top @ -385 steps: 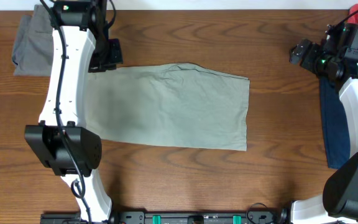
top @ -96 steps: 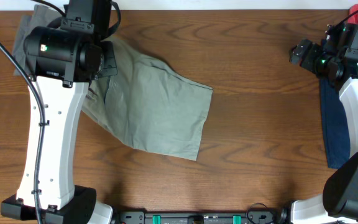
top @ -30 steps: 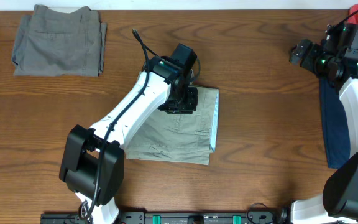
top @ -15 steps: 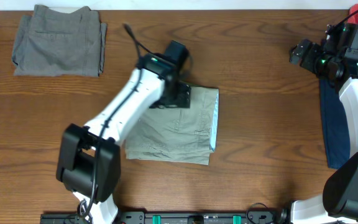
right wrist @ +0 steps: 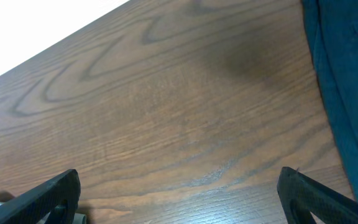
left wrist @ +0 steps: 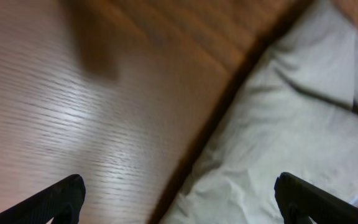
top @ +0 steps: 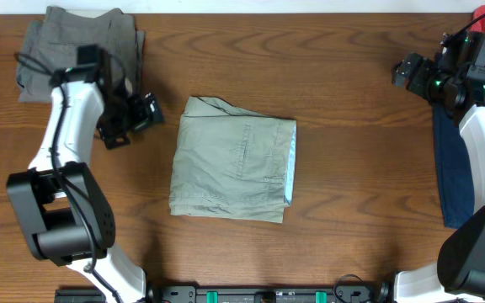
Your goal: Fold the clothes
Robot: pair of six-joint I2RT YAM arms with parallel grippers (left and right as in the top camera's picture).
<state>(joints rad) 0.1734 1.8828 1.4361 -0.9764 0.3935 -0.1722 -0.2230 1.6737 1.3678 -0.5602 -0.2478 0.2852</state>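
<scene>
I can see the folded khaki shorts' side edge (top: pixel 177 160) lying free and facing my open left gripper, so I keep going toward that edge (top: pixel 179 145) until my fingers close around it.
Pale khaki-green shorts (top: pixel 234 168) lie folded into a compact rectangle at the table's middle, pocket stitching facing up. My left gripper (top: pixel 148 112) hovers just left of them, open and holding nothing. In the left wrist view its two fingertips (left wrist: pixel 61 198) stand wide apart over bare wood, and the shorts' pale edge (left wrist: pixel 291 118) fills the right side. Darker grey shorts (top: pixel 74 50) lie folded at the back left. A navy blue garment (top: pixel 451 168) lies along the right edge. My right gripper (top: pixel 409 71) hangs open at the back right, over bare wood next to the navy cloth (right wrist: pixel 347 93).
The wooden table (top: pixel 360 168) shows between the khaki shorts and the navy garment. The left arm's upper link (top: pixel 61 143) runs down the left side. The right arm's elbow (top: pixel 478 252) stands over the navy garment's near end.
My left gripper has opened, let go of the khaki shorts and swung back left off them. The folded shorts now lie uncovered. The right arm has not moved.
</scene>
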